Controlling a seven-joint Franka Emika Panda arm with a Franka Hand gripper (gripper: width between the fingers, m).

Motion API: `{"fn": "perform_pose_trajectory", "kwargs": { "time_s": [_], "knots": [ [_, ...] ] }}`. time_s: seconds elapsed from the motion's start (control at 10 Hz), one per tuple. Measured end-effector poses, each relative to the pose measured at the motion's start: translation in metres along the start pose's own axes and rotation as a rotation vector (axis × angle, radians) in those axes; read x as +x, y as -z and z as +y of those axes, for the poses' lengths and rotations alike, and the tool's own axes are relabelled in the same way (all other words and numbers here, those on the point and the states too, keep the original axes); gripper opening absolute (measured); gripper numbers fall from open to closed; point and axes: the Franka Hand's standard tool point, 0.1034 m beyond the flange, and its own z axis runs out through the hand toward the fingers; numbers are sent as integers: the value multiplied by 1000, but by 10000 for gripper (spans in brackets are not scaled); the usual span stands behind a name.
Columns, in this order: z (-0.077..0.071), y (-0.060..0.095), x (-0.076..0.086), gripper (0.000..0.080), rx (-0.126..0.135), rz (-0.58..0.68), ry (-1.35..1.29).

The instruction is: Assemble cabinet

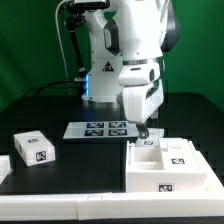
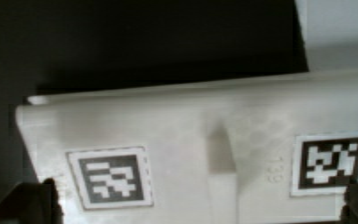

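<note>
My gripper is about to close on the white cabinet part, which will slide in and cover an open hollow (image 1: 148,155) that I see beside the seated tagged piece.
The cabinet box (image 1: 168,170) is a large white thin-walled box with a marker tag on its front, at the exterior view's lower right. Smaller white pieces sit in and on it, one tagged (image 1: 178,152). My gripper (image 1: 143,134) hangs just over the box's back left corner. In the wrist view a white cabinet part (image 2: 211,130) with two tags fills the lower part of the frame, with the black table above. The dark fingertips (image 2: 34,200) stand wide apart at either side of it. The gripper (image 2: 197,208) is open, holding nothing. A separate white tagged block (image 1: 35,147) lies on the table at the left.
The marker board (image 1: 100,128) lies flat behind the box, under the arm. Another white piece (image 1: 4,166) shows at the exterior view's far left edge. A white ledge (image 1: 60,205) runs along the front. The table (image 1: 90,165) is black.
</note>
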Motion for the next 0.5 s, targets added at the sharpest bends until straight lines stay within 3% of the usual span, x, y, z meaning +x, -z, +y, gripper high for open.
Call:
{"fn": "perform_pose_trajectory", "kwargs": {
  "time_s": [0.3, 0.4, 0.5],
  "knots": [
    [-1, -8, 1, 766, 13, -1, -2],
    [-2, -9, -1, 581, 17, -2, -4],
    [-3, -11, -1, 581, 21, -4, -5]
  ]
}}
